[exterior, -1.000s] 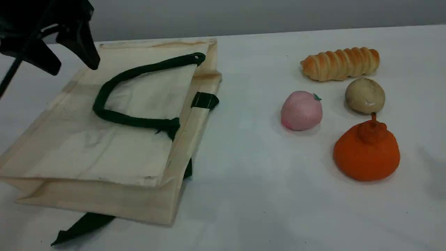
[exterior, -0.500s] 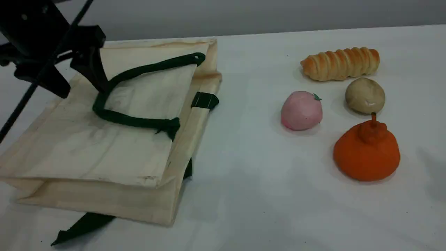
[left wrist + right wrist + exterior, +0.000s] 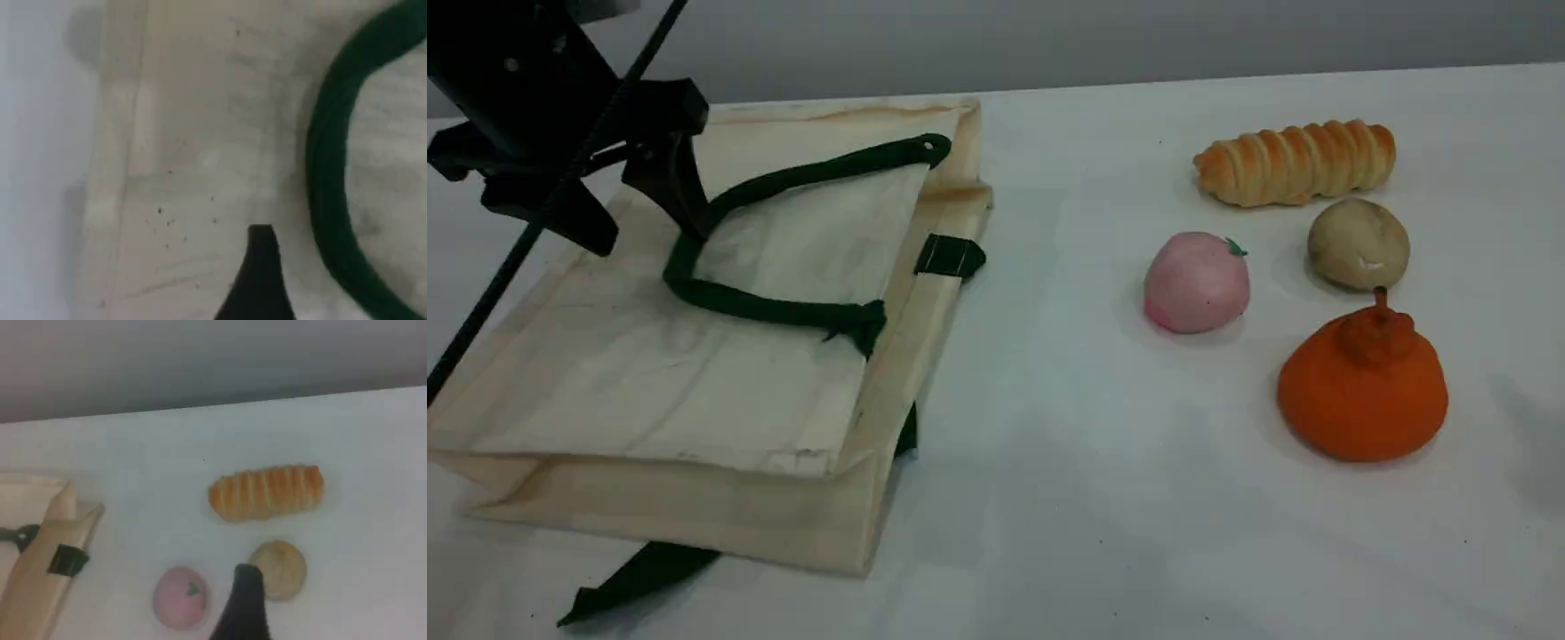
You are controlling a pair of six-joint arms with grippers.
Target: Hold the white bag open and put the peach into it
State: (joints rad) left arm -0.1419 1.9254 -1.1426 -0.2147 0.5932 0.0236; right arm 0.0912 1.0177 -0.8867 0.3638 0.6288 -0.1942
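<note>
My gripper will make the white bag's opening [image 3: 914, 308] gape wide when it lifts the green handle, because the green handle joins the bag's top panel and side folds [image 3: 683, 495] tuck inward.
The white bag [image 3: 649, 356] lies flat on the left of the table, its dark green handle [image 3: 783, 311] looped across the top side. My left gripper [image 3: 640, 222] is open low over the bag's far left part, and its right finger [image 3: 680, 191] is at the bend of the handle. The left wrist view shows canvas [image 3: 200, 133], the handle [image 3: 327, 167] and one fingertip [image 3: 263, 267] just left of it. The pale-pink peach [image 3: 1196, 283] sits free on the table at the right. The right wrist view shows a dark fingertip [image 3: 245, 600] just right of the peach [image 3: 180, 597], holding nothing.
A ridged bread roll [image 3: 1294, 163], a beige potato [image 3: 1358, 243] and a larger orange knobbed fruit [image 3: 1360, 391] lie around the peach. A second green strap [image 3: 640, 573] sticks out from under the bag at the front. Bare white tabletop [image 3: 1067, 400] separates bag and food.
My left gripper has come down and to the right, from beyond the bag's far left corner onto the handle's bend. Bag and food items have not moved.
</note>
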